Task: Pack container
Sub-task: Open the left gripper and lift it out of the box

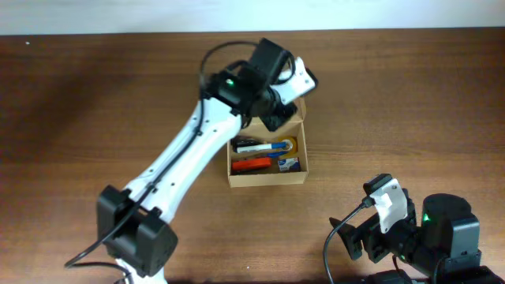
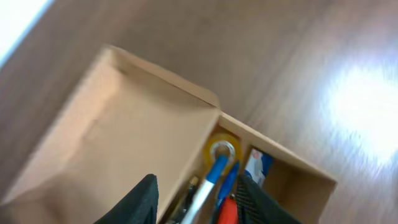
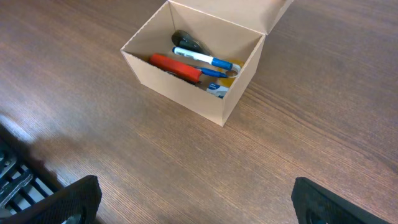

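Next, I move my left gripper off to the left first, because it hovers over the open container [image 1: 268,155] in the lid's path. Then both my grippers should fold the lid over from behind.
The container [image 1: 267,178] is a tan cardboard box at the table's middle, open on top. Its flap lid [image 2: 106,137] stands up at the back edge. Inside lie a blue-and-white pen [image 3: 199,59], a red marker [image 3: 175,67], a yellow tape roll [image 2: 222,148] and a dark item. My left gripper [image 1: 278,117] hovers over the box's back edge by the lid. In the left wrist view its fingers [image 2: 198,202] are apart with nothing held. My right gripper [image 3: 196,205] is wide open and empty, high at the near right, away from the box [image 3: 186,93].
The table is brown wood [image 1: 95,110]. The left arm [image 1: 181,158] stretches diagonally from its base at the near left up to the box. The right arm's base [image 1: 411,280] sits at the near right corner.
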### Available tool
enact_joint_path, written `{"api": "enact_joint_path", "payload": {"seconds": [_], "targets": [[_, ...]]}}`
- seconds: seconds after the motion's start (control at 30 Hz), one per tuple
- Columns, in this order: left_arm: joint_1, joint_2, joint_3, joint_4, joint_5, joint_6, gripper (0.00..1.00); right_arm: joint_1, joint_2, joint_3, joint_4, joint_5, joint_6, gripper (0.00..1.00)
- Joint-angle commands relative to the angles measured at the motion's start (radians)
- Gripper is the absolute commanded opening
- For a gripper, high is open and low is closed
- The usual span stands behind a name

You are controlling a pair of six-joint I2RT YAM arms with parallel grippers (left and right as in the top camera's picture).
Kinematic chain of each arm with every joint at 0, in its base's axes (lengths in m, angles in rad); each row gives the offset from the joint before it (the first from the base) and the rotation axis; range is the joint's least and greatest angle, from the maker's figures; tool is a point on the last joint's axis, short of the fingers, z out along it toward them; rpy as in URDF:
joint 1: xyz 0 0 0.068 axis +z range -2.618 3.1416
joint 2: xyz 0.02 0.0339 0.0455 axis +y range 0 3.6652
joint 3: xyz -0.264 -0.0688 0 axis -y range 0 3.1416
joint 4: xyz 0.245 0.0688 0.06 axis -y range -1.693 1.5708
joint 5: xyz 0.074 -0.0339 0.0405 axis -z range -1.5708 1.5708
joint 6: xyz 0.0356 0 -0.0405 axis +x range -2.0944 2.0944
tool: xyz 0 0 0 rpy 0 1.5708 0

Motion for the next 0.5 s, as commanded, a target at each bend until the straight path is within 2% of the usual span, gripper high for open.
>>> {"api": "enact_joint_path", "payload": {"seconds": [0.0, 0.23, 0.3, 0.43, 0.47], "targets": [[0.063, -0.061, 0.039, 0.000, -0.023, -0.101, 0.39, -0.007, -0.005, -0.003, 0.003, 0.010, 0.000, 0.99], [0.219, -0.080, 0.044, -0.001, 0.012, -0.204, 0.38, -0.007, -0.004, -0.003, 0.051, 0.009, 0.000, 0.99], [0.256, -0.076, 0.044, -0.006, 0.045, -0.204, 0.30, -0.007, -0.004, -0.003, 0.068, 0.004, 0.001, 0.99], [0.340, -0.066, 0.043, -0.006, 0.057, -0.232, 0.04, -0.007, -0.003, -0.005, 0.098, -0.039, 0.000, 0.99], [0.357, -0.063, 0.043, -0.006, 0.060, -0.253, 0.02, -0.007, -0.001, -0.005, 0.118, -0.032, 0.000, 0.99]]}}
